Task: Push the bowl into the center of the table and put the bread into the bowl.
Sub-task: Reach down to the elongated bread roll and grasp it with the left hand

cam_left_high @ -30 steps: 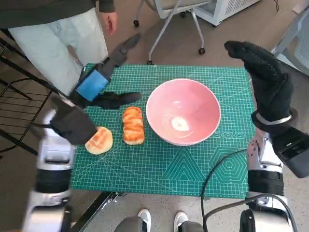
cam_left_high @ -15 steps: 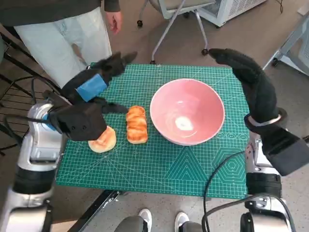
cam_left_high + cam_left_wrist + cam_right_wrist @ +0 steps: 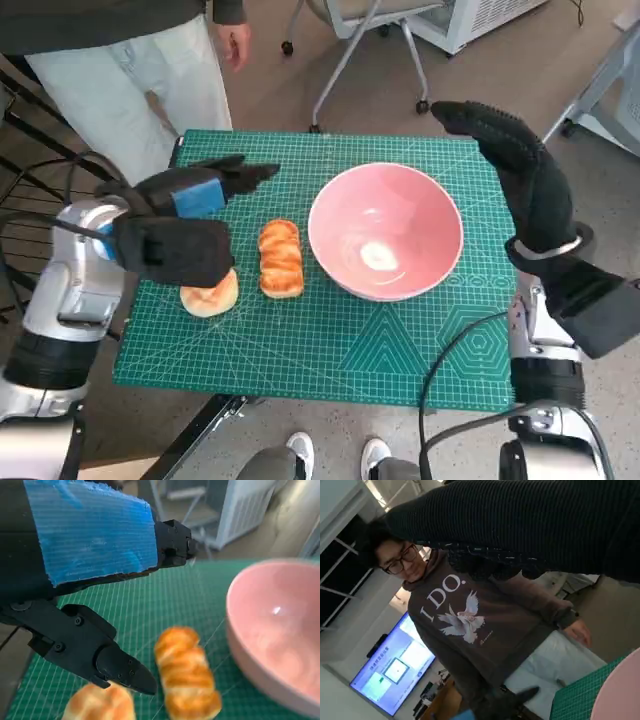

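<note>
The twisted bread (image 3: 281, 259) will lie flat and leave space for the round bun when the robot lowers it in, because the pink bowl's bottom (image 3: 381, 250) is wide.
The pink bowl (image 3: 384, 231) (image 3: 280, 635) stands on the green mat (image 3: 330, 340), a little right of its middle. A long twisted bread (image 3: 280, 259) (image 3: 187, 672) lies just left of the bowl. A round bun (image 3: 210, 294) (image 3: 102, 705) lies further left, partly under my left wrist. My left hand (image 3: 205, 190) (image 3: 90, 560) hovers above the mat behind the breads, fingers apart and holding nothing. My right hand (image 3: 520, 170) is raised over the table's right edge beside the bowl, fingers stretched out and empty.
A person (image 3: 120, 60) (image 3: 470, 625) stands at the table's back left corner. An office chair base (image 3: 350, 60) is on the floor behind the table. A black cable (image 3: 450, 360) crosses the mat's front right.
My left hand has swung down and to the left, coming lower over the mat near the breads. My right hand has moved slightly left, toward the bowl. The bowl and breads have stayed put.
</note>
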You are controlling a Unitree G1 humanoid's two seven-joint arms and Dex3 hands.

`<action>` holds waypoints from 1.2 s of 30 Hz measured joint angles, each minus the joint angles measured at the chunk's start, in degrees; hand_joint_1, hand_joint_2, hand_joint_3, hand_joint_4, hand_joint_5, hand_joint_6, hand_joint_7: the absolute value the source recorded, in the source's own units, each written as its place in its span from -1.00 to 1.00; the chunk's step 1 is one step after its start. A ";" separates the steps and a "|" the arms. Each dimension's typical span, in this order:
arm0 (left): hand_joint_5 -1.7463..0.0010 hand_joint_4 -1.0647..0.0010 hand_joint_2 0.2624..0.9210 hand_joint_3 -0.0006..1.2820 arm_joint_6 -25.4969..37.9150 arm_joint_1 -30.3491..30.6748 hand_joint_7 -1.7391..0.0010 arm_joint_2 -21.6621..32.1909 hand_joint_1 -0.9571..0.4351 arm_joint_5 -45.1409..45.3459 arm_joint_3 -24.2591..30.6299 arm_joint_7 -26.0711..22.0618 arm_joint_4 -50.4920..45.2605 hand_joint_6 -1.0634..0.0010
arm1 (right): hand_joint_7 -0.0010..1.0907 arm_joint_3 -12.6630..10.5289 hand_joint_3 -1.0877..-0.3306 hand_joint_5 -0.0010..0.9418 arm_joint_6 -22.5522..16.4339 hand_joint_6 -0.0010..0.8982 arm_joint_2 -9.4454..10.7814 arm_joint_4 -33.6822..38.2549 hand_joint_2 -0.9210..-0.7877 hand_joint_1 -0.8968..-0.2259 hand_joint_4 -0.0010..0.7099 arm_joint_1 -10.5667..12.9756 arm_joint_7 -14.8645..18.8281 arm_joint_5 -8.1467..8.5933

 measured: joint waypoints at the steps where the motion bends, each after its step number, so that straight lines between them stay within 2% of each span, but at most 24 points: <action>1: 1.00 1.00 0.35 -1.00 0.20 0.00 0.98 -0.05 0.24 0.05 -0.39 -0.25 0.37 0.75 | -0.88 0.00 -0.09 -0.99 0.06 -0.58 -0.02 -0.09 -1.00 -0.46 -0.62 0.01 0.00 0.00; 8: 1.00 1.00 0.37 -0.99 1.12 0.49 0.99 -1.86 0.02 0.45 -2.19 -0.24 2.37 0.76 | -0.87 -0.03 -0.10 -0.99 0.40 -0.59 -0.13 -0.63 -1.00 -0.45 -0.62 0.01 -0.01 0.01; 17: 1.00 1.00 0.40 -0.99 1.34 2.05 0.99 -4.43 -0.06 1.15 -3.72 3.22 5.02 0.77 | -0.85 -0.34 -0.09 -0.99 1.08 -0.60 -0.33 -0.86 -1.00 -0.46 -0.62 0.02 0.02 0.87; 23: 1.00 1.00 0.40 -0.99 0.93 2.33 0.99 -5.15 -0.06 2.60 -4.67 5.67 6.92 0.76 | -0.83 -0.74 -0.08 -0.99 1.34 -0.60 -0.68 -0.85 -1.00 -0.47 -0.61 0.02 0.25 2.31; 36: 0.98 0.88 0.37 -1.00 -4.51 2.40 0.98 -5.51 0.12 5.30 -7.57 8.89 10.44 0.66 | -0.79 -0.91 -0.08 -0.99 1.41 -0.61 -0.79 -0.82 -1.00 -0.44 -0.61 0.02 0.72 2.96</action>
